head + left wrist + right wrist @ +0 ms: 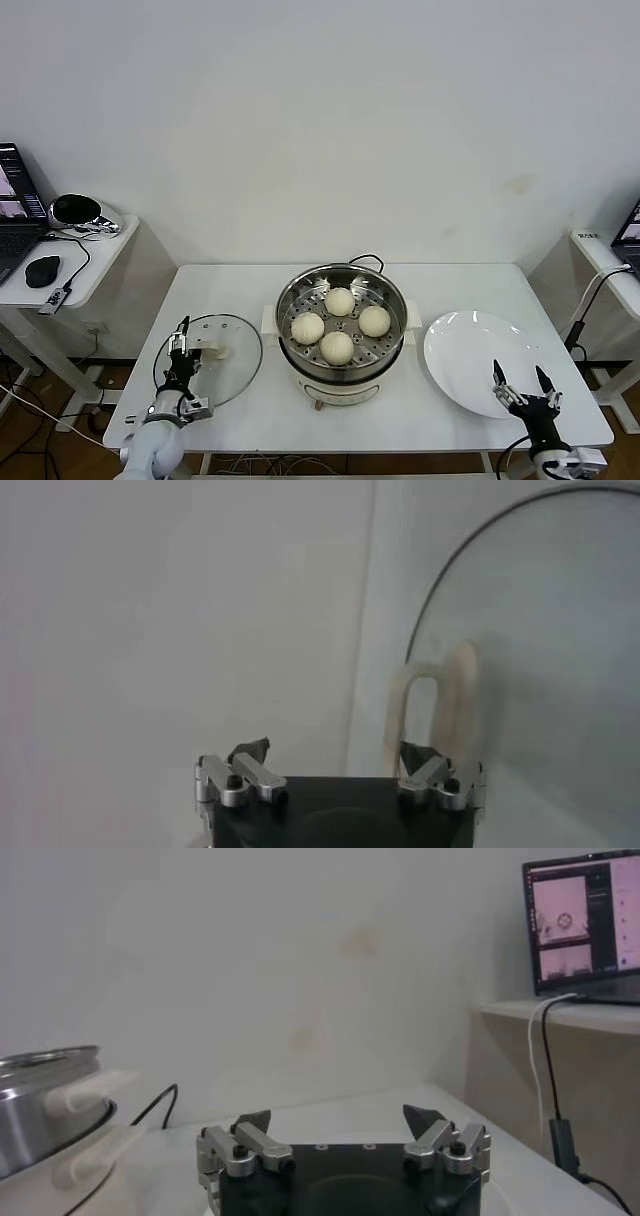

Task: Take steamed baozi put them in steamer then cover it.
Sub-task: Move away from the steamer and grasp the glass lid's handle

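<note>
The baozi are lower than the steamer's rim (400,297). The glass cover (236,360) will come to rest flat above them when I bring it over and lower it.
Several cream-white baozi (339,301) lie inside the shiny steamer (292,297), which stands on its white pot base in the middle of the table. The steamer is uncovered. Its glass cover (235,368) lies flat on the table to its left, cream handle (211,350) up. My left gripper (180,342) stands open over the cover's left side, just beside the handle. In the left wrist view that gripper (335,750) is open and empty, with the handle (436,712) near one finger. My right gripper (520,376) is open and empty over the near edge of the white plate.
A bare white plate (465,340) sits right of the steamer. The steamer's cord (366,260) runs off behind it. Side tables stand on both sides, the left with a laptop and mouse (42,270), the right with a laptop (584,926). The steamer's wall (40,1098) shows in the right wrist view.
</note>
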